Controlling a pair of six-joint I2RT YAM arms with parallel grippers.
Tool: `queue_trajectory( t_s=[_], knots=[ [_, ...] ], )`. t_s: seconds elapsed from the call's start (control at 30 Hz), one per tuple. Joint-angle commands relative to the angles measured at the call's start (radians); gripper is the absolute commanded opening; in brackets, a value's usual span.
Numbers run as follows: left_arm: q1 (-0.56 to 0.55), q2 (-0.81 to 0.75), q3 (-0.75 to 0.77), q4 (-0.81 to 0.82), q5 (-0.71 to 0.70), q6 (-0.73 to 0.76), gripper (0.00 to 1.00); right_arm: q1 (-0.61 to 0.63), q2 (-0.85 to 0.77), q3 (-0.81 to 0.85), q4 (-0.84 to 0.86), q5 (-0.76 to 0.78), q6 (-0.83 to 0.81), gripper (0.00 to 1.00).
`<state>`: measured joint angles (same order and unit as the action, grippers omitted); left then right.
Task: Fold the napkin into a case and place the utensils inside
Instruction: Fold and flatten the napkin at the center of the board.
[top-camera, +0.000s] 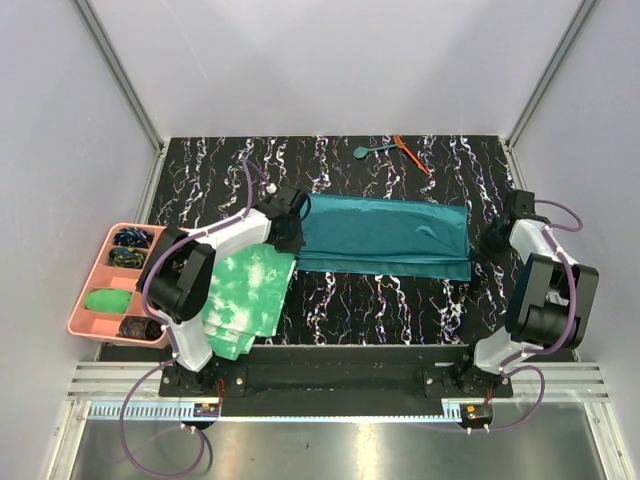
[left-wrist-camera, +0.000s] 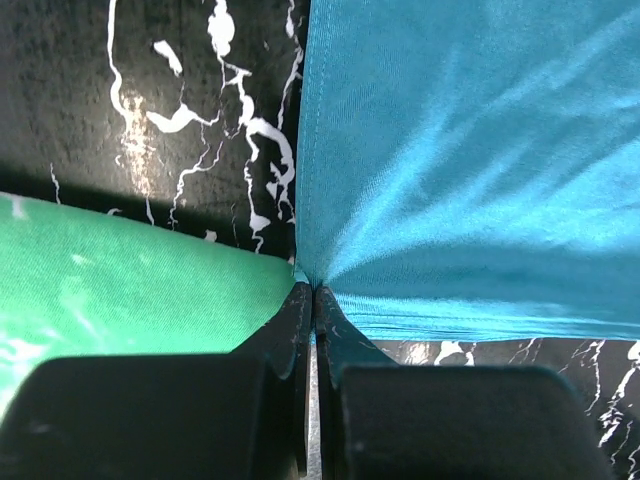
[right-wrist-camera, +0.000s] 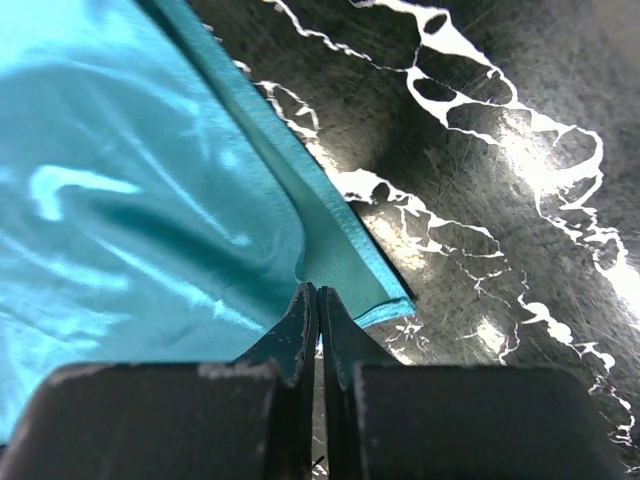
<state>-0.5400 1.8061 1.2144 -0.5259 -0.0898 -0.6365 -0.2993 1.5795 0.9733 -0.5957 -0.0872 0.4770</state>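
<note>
My left gripper is pulling the top layer's edge (top-camera: 385, 258) back toward my base, parallel to the napkin's near edge (top-camera: 385, 274). It should go on pulling until the two edges meet before it lets go.
The dark teal napkin (top-camera: 385, 236) lies folded as a wide flat band across the middle of the table; no case shows apart from this band. My left gripper (top-camera: 291, 232) is shut on its left edge, where creases fan out from the pinched cloth (left-wrist-camera: 450, 150) at the gripper (left-wrist-camera: 313, 291). My right gripper (top-camera: 492, 240) is shut on the napkin (right-wrist-camera: 150, 220) near its right corner, at the gripper (right-wrist-camera: 317, 291). The utensils lie at the back of the table: a teal spoon (top-camera: 366, 151) and a thin orange-red stick (top-camera: 411, 154).
A pink compartment tray (top-camera: 90, 290) with small items stands at the left edge. Green-and-white tie-dye cloths (top-camera: 245, 295) lie stacked beside the left arm, their corner under my left gripper (left-wrist-camera: 120, 290). Grey walls enclose the black marbled table (top-camera: 400, 305).
</note>
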Motion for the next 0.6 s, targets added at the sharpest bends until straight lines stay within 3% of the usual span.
queue_trajectory(
  t_s=[0.0, 0.57],
  knots=[
    [-0.002, -0.074, -0.022, 0.01, -0.011, 0.009, 0.0, -0.001, -0.078, -0.005, 0.017, 0.047, 0.005, 0.0],
    [-0.005, -0.004, -0.041, 0.046, 0.085, 0.003, 0.0, -0.001, 0.034, -0.038, 0.036, 0.083, 0.014, 0.0]
  ],
)
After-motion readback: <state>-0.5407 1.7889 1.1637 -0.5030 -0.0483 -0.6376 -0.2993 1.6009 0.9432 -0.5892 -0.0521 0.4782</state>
